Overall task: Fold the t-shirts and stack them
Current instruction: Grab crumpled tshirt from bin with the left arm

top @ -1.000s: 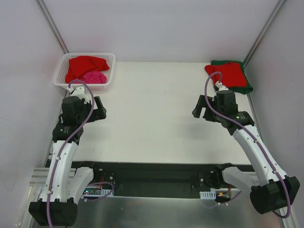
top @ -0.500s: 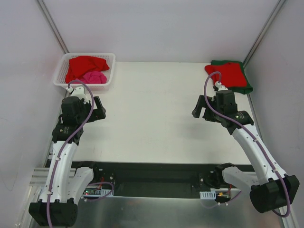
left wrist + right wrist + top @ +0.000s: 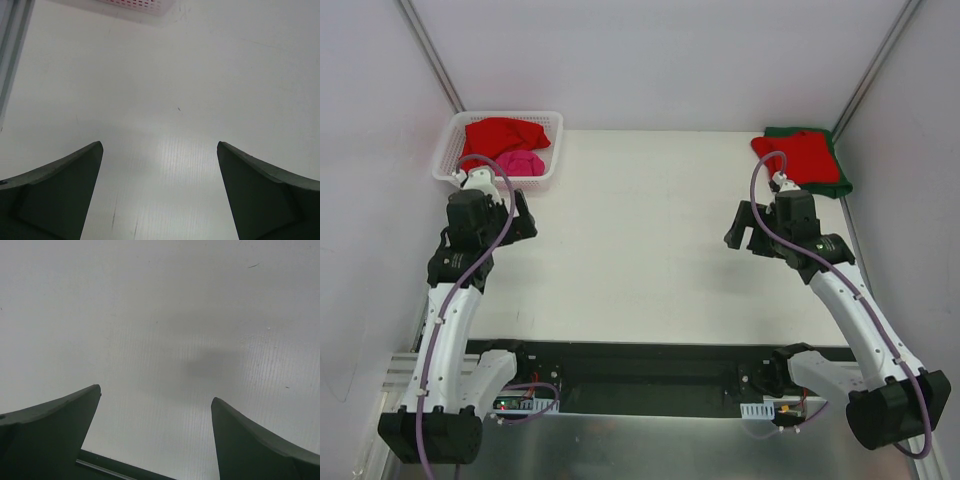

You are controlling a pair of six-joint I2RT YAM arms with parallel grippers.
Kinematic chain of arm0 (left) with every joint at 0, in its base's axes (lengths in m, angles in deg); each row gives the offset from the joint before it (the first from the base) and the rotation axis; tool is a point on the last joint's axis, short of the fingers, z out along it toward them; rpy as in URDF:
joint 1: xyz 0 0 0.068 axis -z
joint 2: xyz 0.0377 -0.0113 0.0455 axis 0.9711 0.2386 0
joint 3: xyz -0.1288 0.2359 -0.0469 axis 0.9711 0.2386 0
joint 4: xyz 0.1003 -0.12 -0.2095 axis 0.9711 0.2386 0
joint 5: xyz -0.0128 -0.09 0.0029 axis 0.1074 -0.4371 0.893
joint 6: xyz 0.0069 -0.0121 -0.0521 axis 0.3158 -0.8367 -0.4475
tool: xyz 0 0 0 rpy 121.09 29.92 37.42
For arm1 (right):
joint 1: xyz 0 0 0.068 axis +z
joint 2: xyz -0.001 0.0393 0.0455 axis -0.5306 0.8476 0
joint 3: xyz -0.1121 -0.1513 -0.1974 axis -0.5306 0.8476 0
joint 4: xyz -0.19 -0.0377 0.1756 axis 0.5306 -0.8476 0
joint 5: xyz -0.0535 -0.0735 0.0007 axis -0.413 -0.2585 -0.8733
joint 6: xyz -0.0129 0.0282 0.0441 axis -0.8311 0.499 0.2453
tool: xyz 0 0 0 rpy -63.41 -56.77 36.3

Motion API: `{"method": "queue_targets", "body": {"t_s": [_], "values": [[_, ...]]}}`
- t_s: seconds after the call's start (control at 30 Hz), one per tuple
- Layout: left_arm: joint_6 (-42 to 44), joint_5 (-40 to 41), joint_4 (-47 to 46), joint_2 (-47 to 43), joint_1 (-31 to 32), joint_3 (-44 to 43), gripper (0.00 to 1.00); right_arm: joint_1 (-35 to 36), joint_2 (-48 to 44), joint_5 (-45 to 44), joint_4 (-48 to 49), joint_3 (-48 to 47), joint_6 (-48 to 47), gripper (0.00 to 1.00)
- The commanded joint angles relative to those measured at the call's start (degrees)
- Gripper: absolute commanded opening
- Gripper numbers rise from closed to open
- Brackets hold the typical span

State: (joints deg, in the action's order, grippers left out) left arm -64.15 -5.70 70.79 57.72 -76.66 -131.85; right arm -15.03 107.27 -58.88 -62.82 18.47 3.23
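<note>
I should keep reaching into the basket [image 3: 534, 165] with my left gripper until its fingers close on the magenta-pink t-shirt's front end [image 3: 523, 163], because that end is lying clear of the crumpled red t-shirt.
A crumpled red t-shirt [image 3: 498, 134] and a magenta-pink t-shirt [image 3: 520, 163] lie in the white lattice basket [image 3: 448, 165] at the back left. At the back right corner a folded red t-shirt [image 3: 800, 153] rests on a dark green t-shirt [image 3: 840, 187]. My left gripper [image 3: 518, 215] hovers just in front of the basket, open and empty; in its wrist view the left gripper [image 3: 160, 145] faces bare table with the basket's rim [image 3: 135, 4] at the top. My right gripper [image 3: 745, 228] hangs open and empty in front of the folded stack, and the right gripper [image 3: 156, 393] shows only table beneath.
The white table [image 3: 640, 230] is walled by pale panels at the left, back and right. A metal rail [image 3: 12, 45] runs along its left edge. The dark front edge of the table [image 3: 115, 467] shows below the right fingers.
My left arm has moved back towards the basket, its gripper still open. The right arm and the shirts have not moved.
</note>
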Motion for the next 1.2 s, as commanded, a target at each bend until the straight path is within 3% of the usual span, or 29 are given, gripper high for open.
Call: {"method": "queue_targets", "body": {"t_s": [0.0, 0.53, 0.77, 0.9, 1.17], "values": [[1.2, 4.8, -1.9, 5.8, -0.1, -7.3, 0.99, 0.2, -2.0, 0.3, -0.4, 0.9, -0.7, 0.96], [6.0, 9.7, -4.0, 40.1, -0.2, -38.5, 0.97, 0.3, -1.7, 7.6, 4.6, 6.3, 1.5, 0.96], [8.1, 12.0, -6.7, 53.7, -0.1, -46.3, 0.96, 0.5, -1.4, 7.3, 4.1, 5.2, -0.2, 0.96], [10.1, 15.4, -8.1, 58.9, -0.2, -49.5, 0.96, 0.6, -0.7, 7.2, 3.9, 4.6, -0.7, 0.96], [12.7, 14.5, -8.5, 67.7, -0.2, -55.0, 0.96, 0.5, 1.3, 7.6, 3.1, 3.7, -1.4, 0.96]]}}
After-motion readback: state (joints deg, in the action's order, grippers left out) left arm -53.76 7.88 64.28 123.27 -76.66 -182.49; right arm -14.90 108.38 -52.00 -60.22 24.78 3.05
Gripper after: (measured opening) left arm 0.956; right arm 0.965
